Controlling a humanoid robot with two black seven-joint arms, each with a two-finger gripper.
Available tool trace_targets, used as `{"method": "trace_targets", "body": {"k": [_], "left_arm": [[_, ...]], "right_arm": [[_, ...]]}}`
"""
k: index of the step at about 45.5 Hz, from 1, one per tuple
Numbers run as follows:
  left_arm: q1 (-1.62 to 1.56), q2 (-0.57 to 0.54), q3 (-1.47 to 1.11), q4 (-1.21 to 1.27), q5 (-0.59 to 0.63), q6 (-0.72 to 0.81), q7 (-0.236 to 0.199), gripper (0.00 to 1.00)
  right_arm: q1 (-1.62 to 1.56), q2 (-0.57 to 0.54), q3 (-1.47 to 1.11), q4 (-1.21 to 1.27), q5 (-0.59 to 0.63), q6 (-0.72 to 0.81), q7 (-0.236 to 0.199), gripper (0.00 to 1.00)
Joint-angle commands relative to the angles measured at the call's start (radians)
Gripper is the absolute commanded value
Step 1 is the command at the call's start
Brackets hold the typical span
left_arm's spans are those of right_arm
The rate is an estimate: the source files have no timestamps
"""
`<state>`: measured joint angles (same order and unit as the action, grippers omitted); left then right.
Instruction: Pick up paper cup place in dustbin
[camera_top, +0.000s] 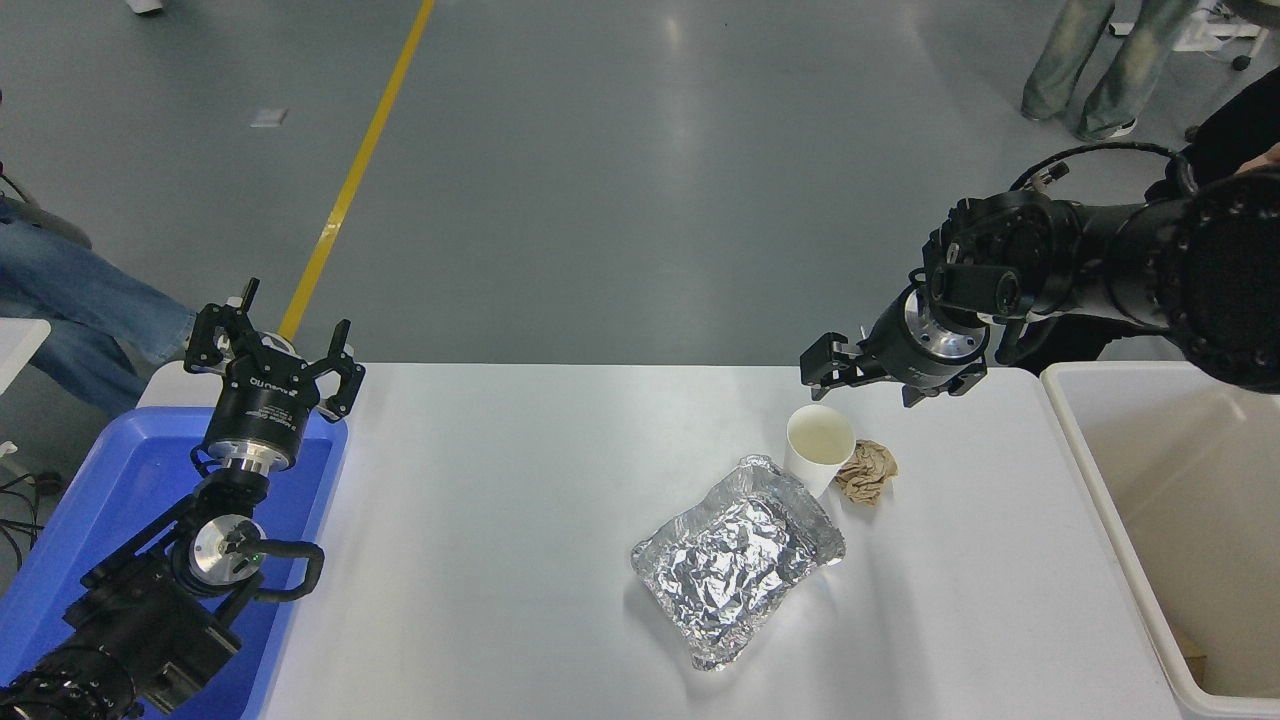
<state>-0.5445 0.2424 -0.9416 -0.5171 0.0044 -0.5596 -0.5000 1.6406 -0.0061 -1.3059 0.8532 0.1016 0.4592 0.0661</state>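
Observation:
The white paper cup (819, 446) only has the foil packet's edge (797, 481) up against it, so the cup will come free and leave the packet lying when I lift.
The white paper cup (820, 446) stands upright on the white table (500, 480), right of centre, its mouth open to the camera. It touches a foil packet at its front left, and a brown paper ball lies at its right. My right gripper (862, 384) hangs open just behind and above the cup, near the table's far edge, with nothing between its fingers. The off-white dustbin (1180, 520) stands at the table's right end. Over the blue bin at the lower left, my left gripper (272, 345) is parked and open.
A crumpled foil packet (738, 556) lies in front of the cup. A crumpled brown paper ball (867, 471) sits beside the cup. A blue bin (90, 520) is at the left end. A person's legs (1120, 60) stand beyond the far right, another person's leg (80, 300) at the left.

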Motion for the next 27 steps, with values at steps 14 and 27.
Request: {"method": "trace_targets", "body": {"k": [14,27], "left_arm": [[0.0,0.0,0.0,0.0,0.0,0.0,0.0,0.98],[0.0,0.0,0.0,0.0,0.0,0.0,0.0,0.98]], "right_arm": [[-0.228,0.006,-0.001,-0.178,0.0,-0.128,0.001,0.99],[-0.265,0.006,-0.001,-0.184,0.0,-0.157,0.001,0.98]]}}
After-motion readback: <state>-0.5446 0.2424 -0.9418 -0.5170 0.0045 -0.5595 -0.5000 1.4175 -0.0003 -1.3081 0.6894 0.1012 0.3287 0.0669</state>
